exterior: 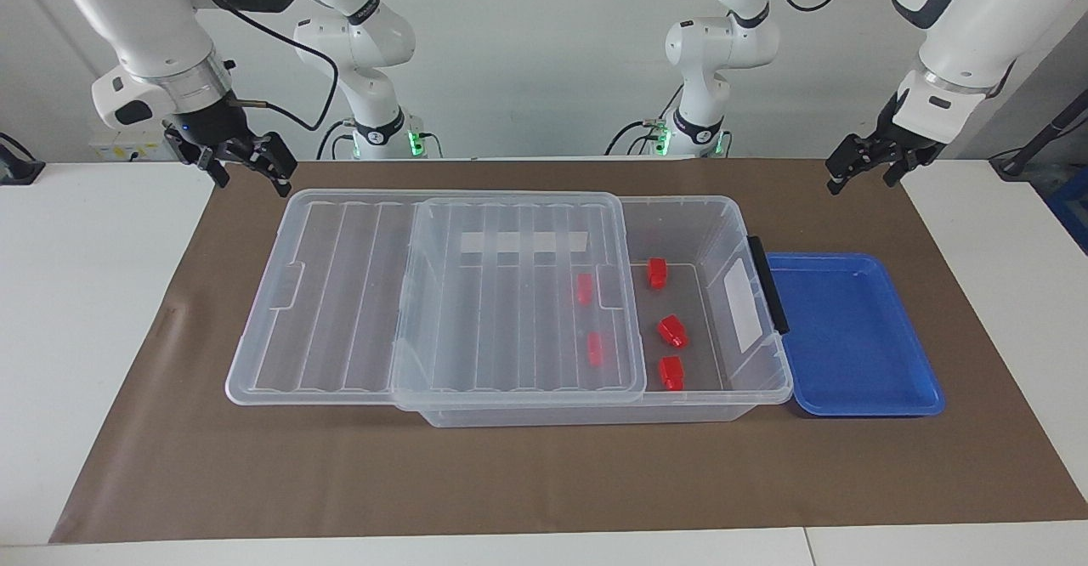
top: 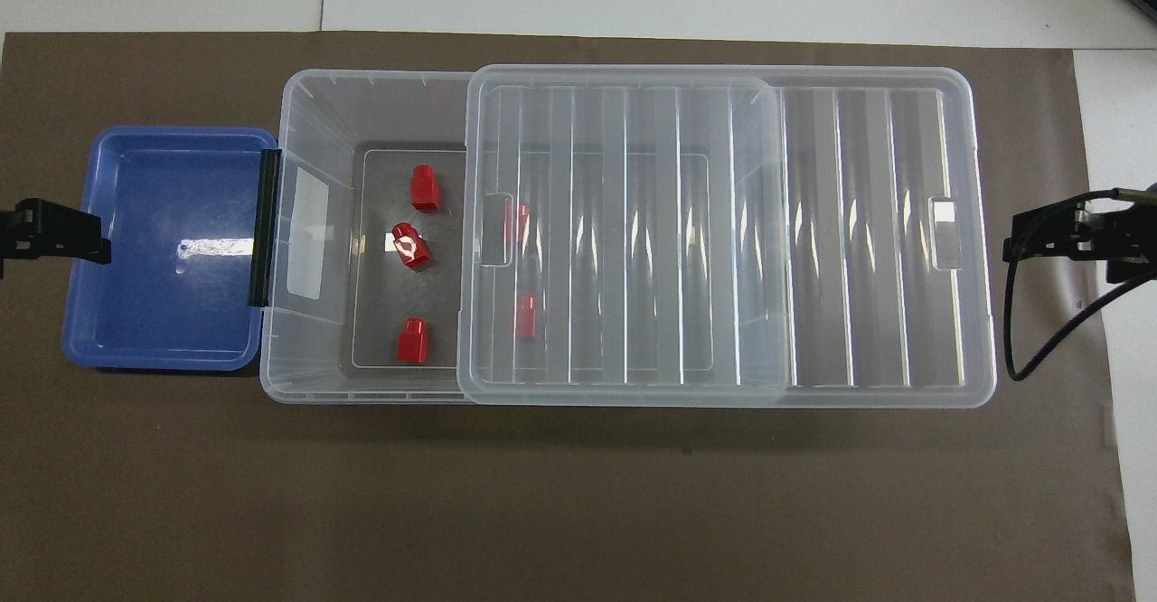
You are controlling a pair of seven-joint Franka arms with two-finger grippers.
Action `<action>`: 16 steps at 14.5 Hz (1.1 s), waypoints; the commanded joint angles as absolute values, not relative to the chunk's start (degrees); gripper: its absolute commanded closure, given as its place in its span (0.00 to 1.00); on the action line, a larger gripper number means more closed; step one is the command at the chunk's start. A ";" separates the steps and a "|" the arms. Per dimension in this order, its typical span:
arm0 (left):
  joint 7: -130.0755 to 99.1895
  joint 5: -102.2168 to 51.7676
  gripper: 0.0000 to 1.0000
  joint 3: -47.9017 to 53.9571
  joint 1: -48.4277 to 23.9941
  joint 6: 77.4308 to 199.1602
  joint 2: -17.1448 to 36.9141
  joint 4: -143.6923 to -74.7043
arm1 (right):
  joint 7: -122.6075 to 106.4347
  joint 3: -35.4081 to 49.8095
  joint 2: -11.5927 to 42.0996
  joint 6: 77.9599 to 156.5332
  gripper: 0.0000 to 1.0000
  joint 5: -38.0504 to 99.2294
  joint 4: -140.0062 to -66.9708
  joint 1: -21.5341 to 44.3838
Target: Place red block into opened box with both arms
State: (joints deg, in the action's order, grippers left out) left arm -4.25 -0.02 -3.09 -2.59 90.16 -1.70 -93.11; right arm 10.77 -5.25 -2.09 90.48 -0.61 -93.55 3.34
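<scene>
The ribbed lid point(top: 727, 239) is lying flat along the clear box's rim point(top: 369, 398), so it will slide straight across the box's uncovered end when I push it.
The clear box point(exterior: 722, 206) point(top: 316, 96) stands in the middle of the brown mat. Its ribbed lid point(exterior: 340, 294) point(top: 868, 240) is slid toward the right arm's end, so the end by the black handle point(exterior: 769, 285) is uncovered. Several red blocks lie inside: one point(exterior: 673, 331) point(top: 410, 247) in the uncovered part with two beside it, and two under the lid's edge point(exterior: 596, 348) point(top: 525, 315). My left gripper point(exterior: 863, 177) point(top: 86, 239) hangs open and empty over the blue tray's outer edge. My right gripper point(exterior: 252, 179) point(top: 1039, 236) hangs open and empty over the mat off the lid's end.
A shallow blue tray point(exterior: 850, 332) point(top: 163, 249) sits against the box's handle end and holds nothing. The brown mat point(exterior: 510, 472) covers the table, with white table top at both ends. A black cable point(top: 1048, 331) loops down from the right gripper.
</scene>
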 commanded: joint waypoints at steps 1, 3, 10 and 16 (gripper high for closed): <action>-3.34 -0.88 0.00 -3.52 -2.64 90.79 -2.55 -93.60 | 9.23 -4.83 -3.08 91.93 0.00 0.44 -95.10 2.72; -3.25 -0.88 0.00 -3.60 -2.55 90.79 -2.55 -93.60 | 9.40 -4.83 -3.43 92.11 0.00 0.53 -95.62 2.81; -3.25 -0.88 0.00 -3.43 -2.11 90.79 -2.64 -93.69 | -3.21 -5.01 -2.99 97.55 1.00 0.53 -98.26 -0.78; -3.43 -0.88 0.00 -3.43 -2.55 90.97 -2.64 -93.69 | -26.06 -5.01 2.10 112.13 1.00 2.27 -103.01 -6.41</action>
